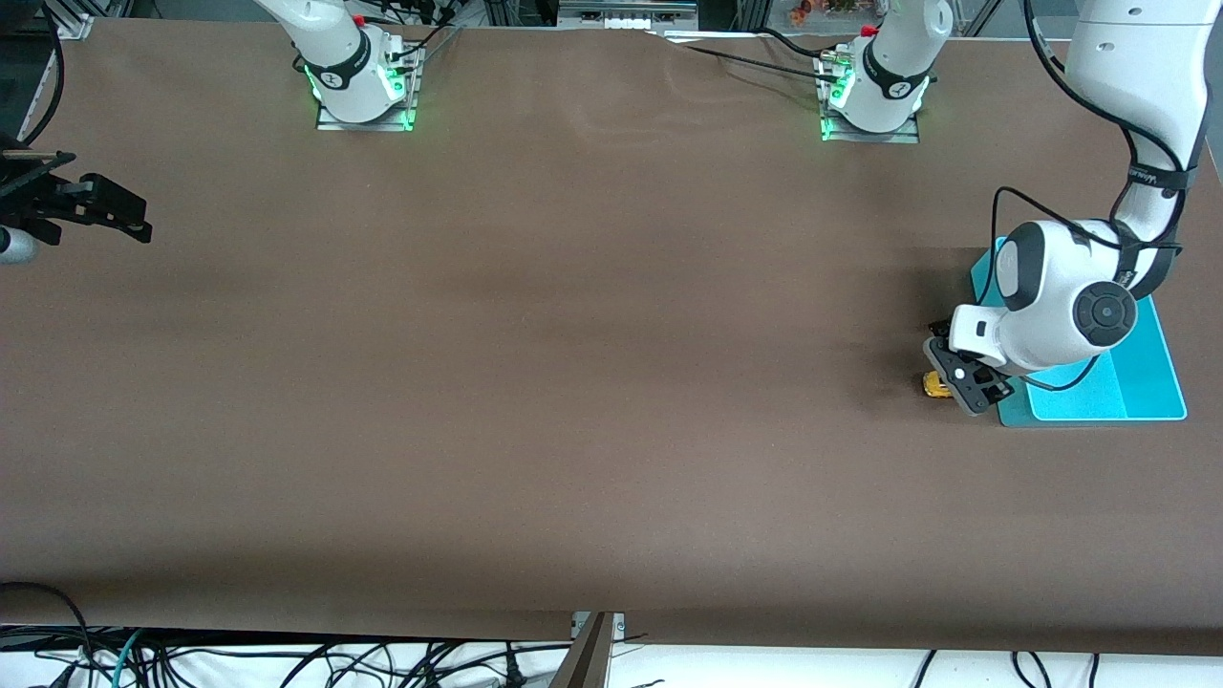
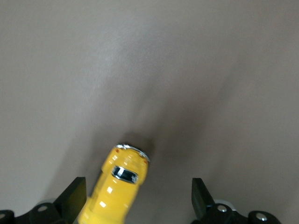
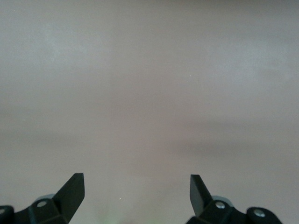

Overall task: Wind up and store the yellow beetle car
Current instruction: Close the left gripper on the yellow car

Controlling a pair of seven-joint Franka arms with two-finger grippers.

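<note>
The yellow beetle car (image 2: pixel 115 186) lies slanted between my left gripper's open fingers, so I go on turning until they line up with the car's sides (image 2: pixel 135 193) before they close.
The yellow beetle car (image 1: pixel 934 385) stands on the brown table right beside the turquoise bin (image 1: pixel 1142 377), at the left arm's end. My left gripper (image 1: pixel 958 375) is low over the car, open, with the car (image 2: pixel 117 187) between its fingers, close to one finger and apart from the other. The gripper hides most of the car in the front view. My right gripper (image 1: pixel 115 215) waits open and empty over the table's edge at the right arm's end; its wrist view shows only bare table between the fingertips (image 3: pixel 74 186).
The turquoise bin is a shallow tray, partly hidden under the left arm's wrist (image 1: pixel 1061 296). The two arm bases (image 1: pixel 363 86) (image 1: pixel 874 96) stand at the table's edge farthest from the front camera. Cables hang below the table's near edge.
</note>
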